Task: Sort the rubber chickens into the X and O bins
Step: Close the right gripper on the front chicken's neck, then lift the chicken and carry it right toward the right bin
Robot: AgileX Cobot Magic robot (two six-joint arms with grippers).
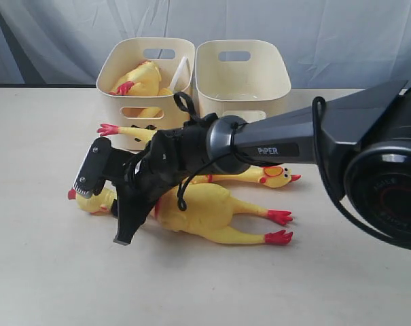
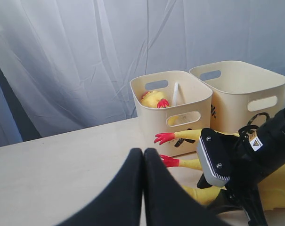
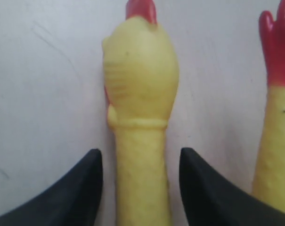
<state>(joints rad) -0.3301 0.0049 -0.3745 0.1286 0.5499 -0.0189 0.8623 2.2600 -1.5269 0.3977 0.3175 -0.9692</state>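
The large rubber chicken will hang with its feet at the bottom when I lift it, because my right gripper has its fingers on both sides of the neck near the head.
A large rubber chicken lies on the table, head to the left and red feet to the right. My right gripper reaches across from the right and stands open over its neck. In the right wrist view the right gripper has one finger on each side of the yellow neck, with a gap on both sides. A similar plump chicken lies behind it, its feet by the bins. The left bin holds chickens; the right bin shows none. The bins' marks are mostly hidden. My left gripper is shut and holds nothing.
A grey curtain hangs behind the bins. The right arm spans the table from the right edge to the middle. Bare tabletop lies in front and to the left of the chickens.
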